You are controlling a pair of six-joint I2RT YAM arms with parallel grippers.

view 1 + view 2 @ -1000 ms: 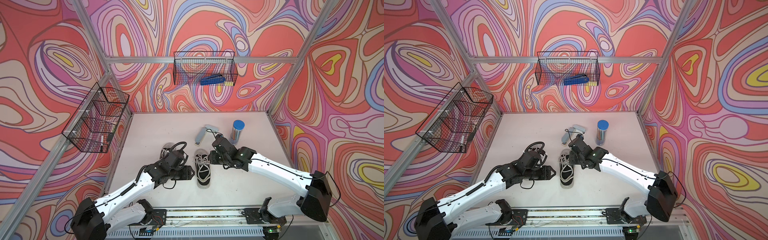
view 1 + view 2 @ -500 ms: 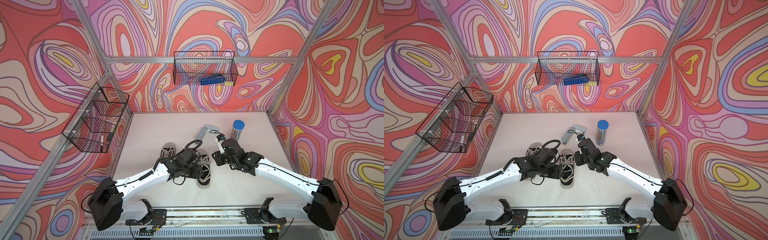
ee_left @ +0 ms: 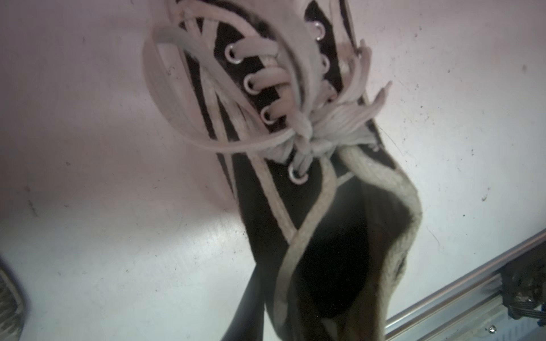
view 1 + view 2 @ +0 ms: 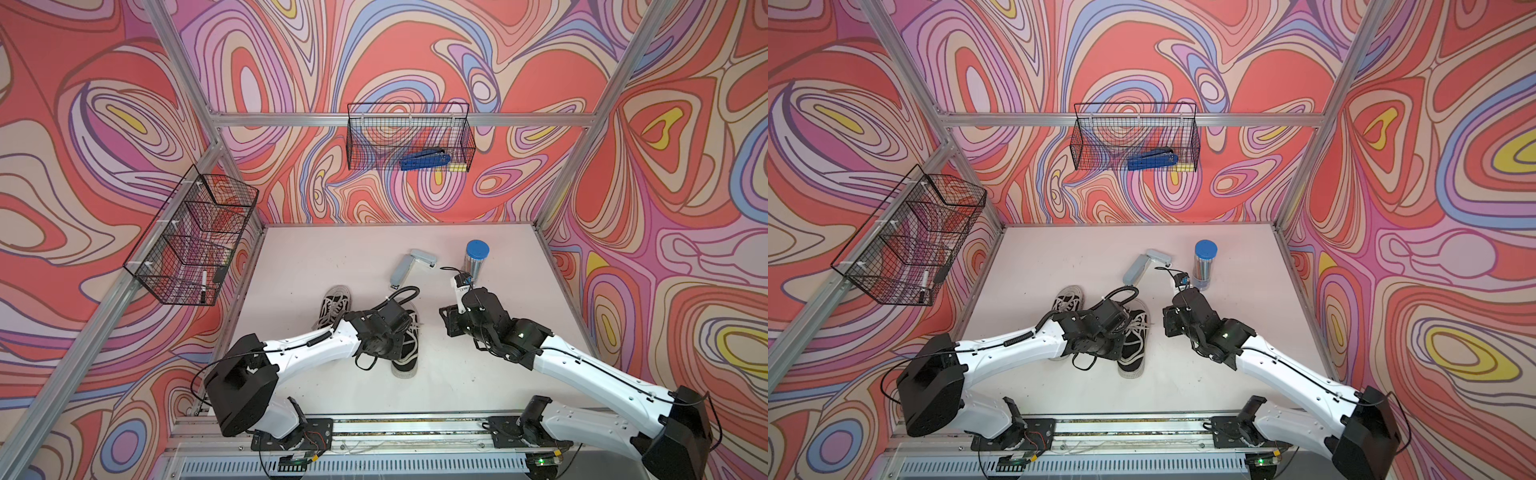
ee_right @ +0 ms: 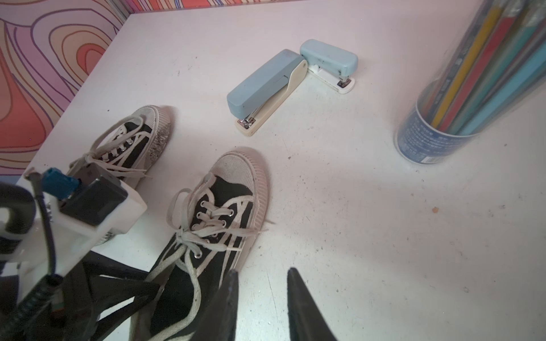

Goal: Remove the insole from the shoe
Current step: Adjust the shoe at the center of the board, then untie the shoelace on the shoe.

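The knot holds the laces shut above the shoe's opening, so my right gripper should pull the laces first while my left gripper takes hold of the shoe's collar again.
A black canvas shoe with white laces stands mid-table, toe to the back. My left gripper is shut on the shoe's collar at the side of the opening; one dark finger lies against the outside wall. The insole is hidden in the dark opening. In both top views the left wrist covers the jaws. My right gripper hangs open to the right of the shoe, with bare table between its fingers.
A second black shoe lies left of the held one. Two blue staplers and a jar of pens stand behind. Wire baskets hang on the walls.
My left arm swung right from between the two shoes onto the nearer shoe and its jaws closed there. The right gripper drew back from the shoe to its right side.
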